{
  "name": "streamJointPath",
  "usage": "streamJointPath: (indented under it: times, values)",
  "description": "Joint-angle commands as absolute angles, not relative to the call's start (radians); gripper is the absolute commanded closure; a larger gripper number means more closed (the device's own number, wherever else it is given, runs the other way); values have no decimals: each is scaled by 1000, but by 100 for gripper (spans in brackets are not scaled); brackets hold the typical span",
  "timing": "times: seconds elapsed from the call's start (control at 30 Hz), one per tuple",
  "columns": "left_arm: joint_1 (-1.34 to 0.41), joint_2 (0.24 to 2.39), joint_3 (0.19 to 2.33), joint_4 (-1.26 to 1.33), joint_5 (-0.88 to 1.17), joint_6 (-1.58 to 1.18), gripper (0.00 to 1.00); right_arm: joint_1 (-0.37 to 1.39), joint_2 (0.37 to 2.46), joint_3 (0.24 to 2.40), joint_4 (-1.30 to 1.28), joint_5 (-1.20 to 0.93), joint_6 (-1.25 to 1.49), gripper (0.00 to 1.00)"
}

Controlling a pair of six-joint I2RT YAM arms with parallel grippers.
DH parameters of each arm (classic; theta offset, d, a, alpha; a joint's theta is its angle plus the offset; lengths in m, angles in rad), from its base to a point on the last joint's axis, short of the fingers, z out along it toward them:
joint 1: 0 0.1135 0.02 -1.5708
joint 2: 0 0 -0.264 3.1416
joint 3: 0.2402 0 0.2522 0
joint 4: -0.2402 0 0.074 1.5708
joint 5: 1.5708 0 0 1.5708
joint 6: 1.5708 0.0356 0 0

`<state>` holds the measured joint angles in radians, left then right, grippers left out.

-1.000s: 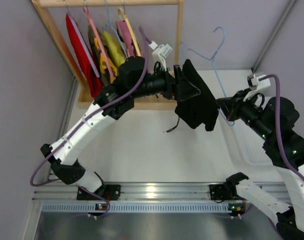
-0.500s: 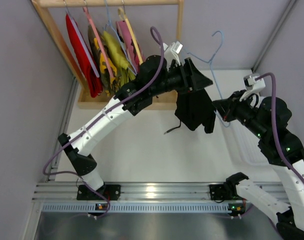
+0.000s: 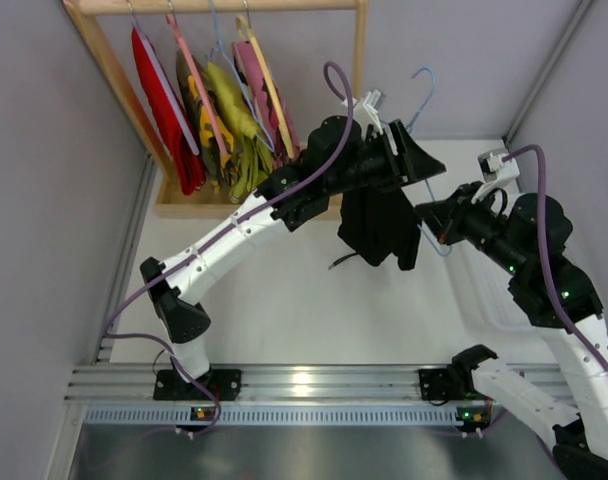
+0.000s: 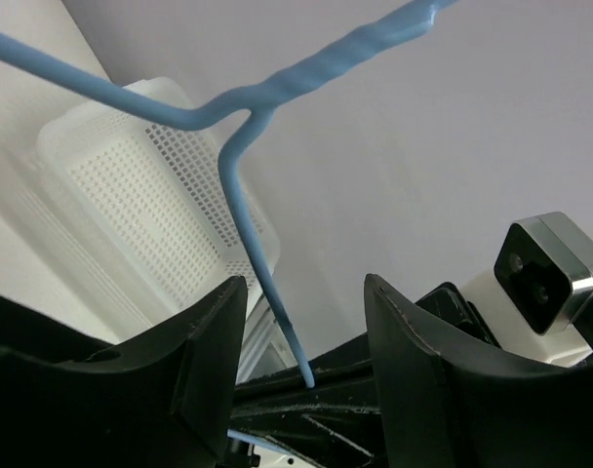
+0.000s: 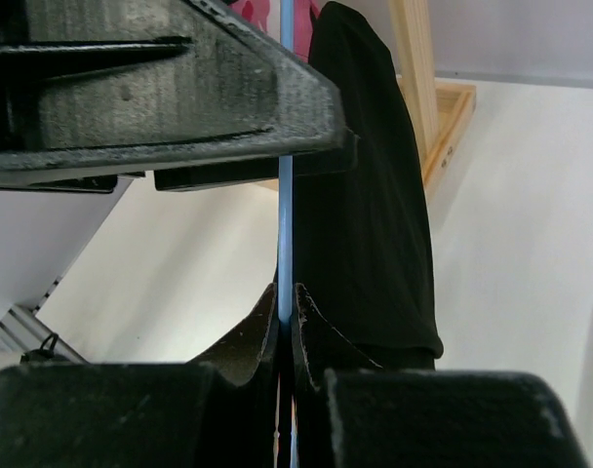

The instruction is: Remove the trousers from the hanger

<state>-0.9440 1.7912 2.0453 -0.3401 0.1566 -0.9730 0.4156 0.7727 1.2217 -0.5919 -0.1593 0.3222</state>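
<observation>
My right gripper is pinching the hanger's wire (image 3: 430,190) next to the black trousers, so my left gripper should hold the hanger while my right gripper pulls the trousers (image 3: 392,235) off.
The black trousers (image 3: 376,225) hang bunched from a light blue wire hanger (image 3: 421,84), held in mid-air right of the rack. They also show in the right wrist view (image 5: 367,195). My right gripper (image 3: 431,222) is shut on the hanger's wire (image 5: 285,224), fingertips pinched on it (image 5: 285,292). My left gripper (image 3: 421,162) is above the trousers. In the left wrist view it is open (image 4: 306,292), with one of the hanger's arms (image 4: 248,234) running down between the jaws without touching them. A pink patterned garment (image 3: 252,70), which may be the camouflage trousers, hangs on the rack.
A wooden rack (image 3: 359,50) stands at the back left with a red garment (image 3: 162,100) and yellow-green garments (image 3: 229,120) on hangers. A white perforated basket (image 4: 150,185) sits on the table at the right (image 3: 499,295). A metal rail (image 3: 304,380) runs along the near edge.
My left arm has reached further right, from the trousers to the hanger's neck. The hanger and my right gripper have shifted left, and the trousers now hang lower and more bunched.
</observation>
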Motion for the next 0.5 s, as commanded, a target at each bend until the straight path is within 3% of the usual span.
streamJointPath:
  times: [0.0,0.4,0.47]
  values:
    - [-951,1813,2106,-265,118,-996,43,405,749,1246,-370,-199,353,100]
    - [-940,1775,2079,-267,115,-1006,100,407,724,1190,-342,-232,315,100]
    - [-937,1766,2065,-265,126,-1028,100,407,719,1187,-344,-245,298,86]
